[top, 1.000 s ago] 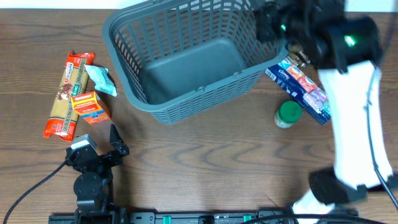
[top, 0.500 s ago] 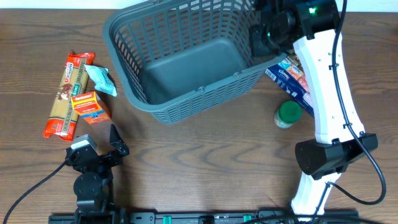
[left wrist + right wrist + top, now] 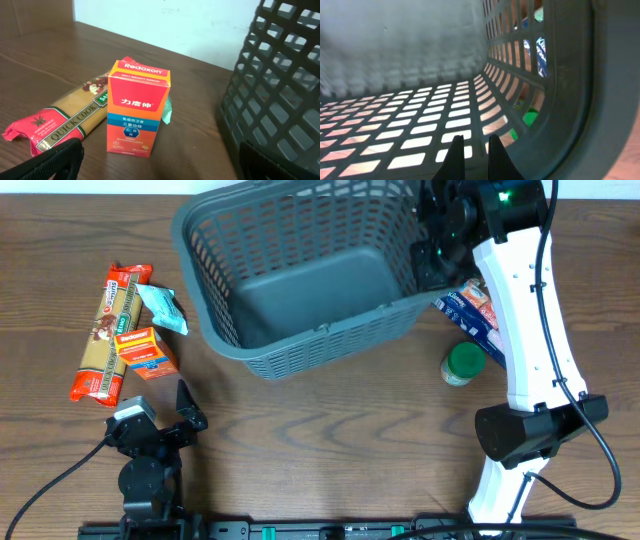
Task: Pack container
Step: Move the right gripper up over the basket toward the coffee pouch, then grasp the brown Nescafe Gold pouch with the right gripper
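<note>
The basket's front rim [image 3: 335, 330] slants toward the back at the basket's side near my right gripper, so I should draw that side forward to square the basket before packing.
The dark grey slatted basket [image 3: 300, 350] stands at the back middle of the table, with nothing inside. My right gripper [image 3: 432, 255] is at its right wall, fingers shut against the inside. The right wrist view looks into the basket [image 3: 420, 120] past the fingertips [image 3: 472, 150]. My left gripper [image 3: 160, 425] rests open and empty near the front left. The left wrist view shows its fingers wide apart [image 3: 160, 167], with the basket wall [image 3: 280, 90] to the right.
An orange Redoxon box [image 3: 147, 352] [image 3: 137, 107], a long pasta packet [image 3: 108, 330] [image 3: 60, 120] and a teal sachet [image 3: 163, 308] lie left of the basket. A green-lidded jar [image 3: 463, 364] and a tissue pack [image 3: 485, 320] lie to its right.
The right arm swung in to the basket's right wall. The basket then shifted slightly to the right. The left arm has not moved.
</note>
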